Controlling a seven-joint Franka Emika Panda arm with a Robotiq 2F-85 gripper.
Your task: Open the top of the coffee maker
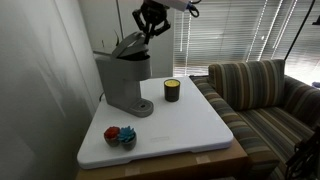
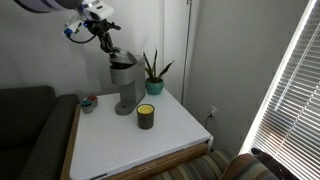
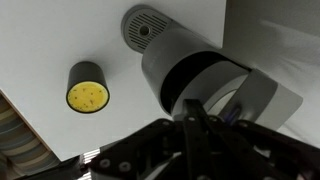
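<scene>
The coffee maker's top (image 1: pixel 126 45) still leans over its dark opening, so my gripper should push the top's raised edge (image 1: pixel 138 37) farther up and back until upright, then move away.
The grey coffee maker (image 1: pixel 125 80) stands on the white table (image 1: pixel 190 125), and shows in both exterior views (image 2: pixel 123 85). Its top (image 1: pixel 127 44) is tilted up at an angle from the head. My gripper (image 1: pixel 150 26) hangs just above and beside the raised edge of the top; it also shows from the other side (image 2: pixel 103 36). In the wrist view the coffee maker (image 3: pixel 175 60) is seen from above, with the grey top (image 3: pixel 268 100) swung to the right and the dark opening showing. My gripper's fingers (image 3: pixel 195 118) are together, with nothing seen between them.
A small dark candle jar (image 1: pixel 172 90) with yellow wax stands near the machine (image 2: pixel 146 116) (image 3: pixel 87 88). A red and a blue potted succulent stand near the table's corner. A potted plant (image 2: pixel 153 72) stands behind. A striped couch (image 1: pixel 265 100) borders the table.
</scene>
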